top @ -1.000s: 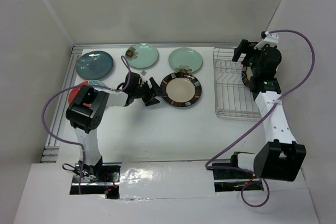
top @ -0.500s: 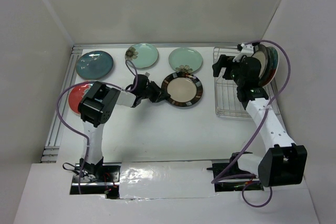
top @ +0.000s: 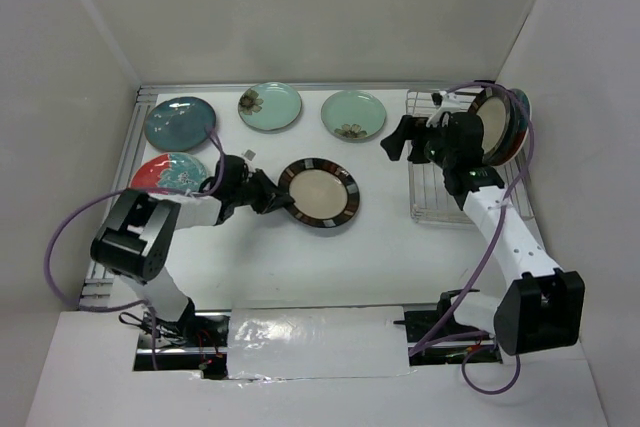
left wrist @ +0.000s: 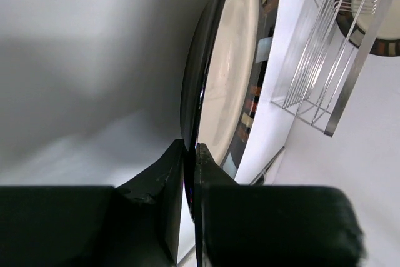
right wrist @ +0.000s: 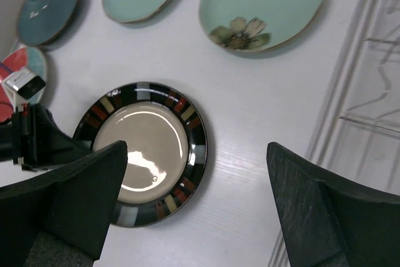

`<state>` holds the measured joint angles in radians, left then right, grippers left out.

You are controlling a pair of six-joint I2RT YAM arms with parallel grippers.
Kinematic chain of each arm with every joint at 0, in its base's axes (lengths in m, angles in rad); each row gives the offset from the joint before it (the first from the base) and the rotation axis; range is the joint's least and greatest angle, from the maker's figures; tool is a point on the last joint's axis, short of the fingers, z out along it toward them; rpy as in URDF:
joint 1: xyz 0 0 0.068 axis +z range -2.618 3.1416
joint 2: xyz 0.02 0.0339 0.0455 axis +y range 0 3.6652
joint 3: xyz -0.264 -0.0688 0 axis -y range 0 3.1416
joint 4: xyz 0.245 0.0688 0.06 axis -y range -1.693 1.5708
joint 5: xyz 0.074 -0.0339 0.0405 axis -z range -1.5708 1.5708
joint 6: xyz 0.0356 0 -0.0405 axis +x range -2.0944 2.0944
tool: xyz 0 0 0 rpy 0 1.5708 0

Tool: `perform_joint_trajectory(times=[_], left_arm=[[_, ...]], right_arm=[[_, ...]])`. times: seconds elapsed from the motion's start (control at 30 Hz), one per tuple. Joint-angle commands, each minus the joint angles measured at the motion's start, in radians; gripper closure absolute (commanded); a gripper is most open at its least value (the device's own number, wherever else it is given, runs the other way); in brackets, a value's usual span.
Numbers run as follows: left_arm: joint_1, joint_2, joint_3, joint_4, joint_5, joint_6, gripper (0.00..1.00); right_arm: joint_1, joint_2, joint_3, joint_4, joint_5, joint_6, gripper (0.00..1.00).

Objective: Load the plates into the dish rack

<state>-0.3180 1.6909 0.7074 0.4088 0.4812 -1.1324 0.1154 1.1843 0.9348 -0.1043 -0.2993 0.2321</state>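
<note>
The striped plate (top: 320, 193) is in my left gripper, away from the dish rack, so my right gripper should grab the rim (top: 353, 189) nearest the rack and put the plate in the rack.
My left gripper (top: 270, 194) is shut on the left rim of the cream plate with the dark striped rim (top: 318, 192), mid-table. In the left wrist view its fingers (left wrist: 189, 149) pinch the rim edge-on, and the plate (left wrist: 231, 79) rises beyond them. My right gripper (top: 394, 140) hangs open, left of the dish rack (top: 435, 192), with nothing in it. From the right wrist view it (right wrist: 197, 148) hovers right of that striped plate (right wrist: 140, 148). Plates (top: 500, 125) stand upright at the rack's far right. Two mint plates (top: 270, 106) (top: 353, 114), a teal plate (top: 180, 122) and a red plate (top: 168, 172) lie flat.
A metal rail (top: 125, 167) runs along the table's left edge. White walls close in the table on the left, back and right. The rack's wire dividers (right wrist: 369, 92) stand just right of my right gripper. The left arm (right wrist: 37, 142) reaches in beside the striped plate.
My left gripper closed on the striped plate's rim and drew the plate left and nearer. My right arm swung left from over the rack, leaving plates standing in it.
</note>
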Motion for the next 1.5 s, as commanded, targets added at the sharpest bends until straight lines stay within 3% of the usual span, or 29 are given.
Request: perform_joint_trajectory(times=[0.0, 0.3, 0.47, 0.63, 0.73, 0.77, 0.87, 0.9, 0.93, 0.97, 1.07, 1.1, 1.17, 1.2, 1.27, 1.47], left_arm=[[0.042, -0.149, 0.001, 0.097, 0.161, 0.054, 1.00], [0.123, -0.451, -0.040, 0.097, 0.339, 0.095, 1.00], [0.132, -0.494, -0.068, 0.205, 0.401, 0.074, 1.00], [0.132, -0.470, -0.057, 0.214, 0.428, 0.074, 1.00], [0.132, -0.448, -0.036, 0.226, 0.438, 0.085, 1.00], [0.132, -0.448, -0.022, 0.226, 0.438, 0.098, 1.00], [0.123, -0.439, 0.003, 0.164, 0.416, 0.143, 1.00], [0.123, -0.439, 0.023, 0.138, 0.402, 0.158, 0.98], [0.123, -0.439, 0.033, 0.107, 0.393, 0.195, 0.94], [0.123, -0.439, 0.044, 0.076, 0.384, 0.215, 0.80], [0.123, -0.461, 0.082, -0.078, 0.321, 0.308, 0.47], [0.123, -0.461, 0.107, -0.175, 0.272, 0.336, 0.30], [0.123, -0.461, 0.132, -0.272, 0.228, 0.414, 0.13], [0.132, -0.461, 0.141, -0.315, 0.203, 0.434, 0.01], [0.145, -0.461, 0.153, -0.416, 0.140, 0.482, 0.00], [0.166, -0.470, 0.181, -0.640, -0.099, 0.562, 0.00]], right_arm=[[0.007, 0.050, 0.021, -0.031, -0.171, 0.039, 0.02], [0.062, 0.126, 0.012, 0.072, -0.405, 0.124, 0.02], [0.095, 0.172, 0.022, 0.141, -0.471, 0.173, 0.04], [0.164, 0.190, 0.032, 0.163, -0.503, 0.191, 0.09], [0.196, 0.224, 0.056, 0.163, -0.535, 0.191, 0.28], [0.196, 0.233, 0.056, 0.163, -0.546, 0.191, 0.46], [0.224, 0.256, 0.068, 0.152, -0.570, 0.182, 0.69], [0.224, 0.265, 0.078, 0.143, -0.570, 0.182, 0.81], [0.224, 0.265, 0.088, 0.143, -0.570, 0.171, 0.89], [0.224, 0.265, 0.097, 0.120, -0.570, 0.159, 0.98], [0.210, 0.265, 0.146, 0.069, -0.541, 0.125, 1.00], [0.195, 0.265, 0.168, 0.042, -0.509, 0.106, 1.00], [0.170, 0.265, 0.254, -0.052, -0.427, 0.038, 1.00], [0.170, 0.256, 0.283, -0.076, -0.396, 0.017, 1.00], [0.129, 0.244, 0.372, -0.132, -0.327, -0.036, 1.00], [0.061, 0.146, 0.501, -0.128, 0.081, -0.199, 1.00]])
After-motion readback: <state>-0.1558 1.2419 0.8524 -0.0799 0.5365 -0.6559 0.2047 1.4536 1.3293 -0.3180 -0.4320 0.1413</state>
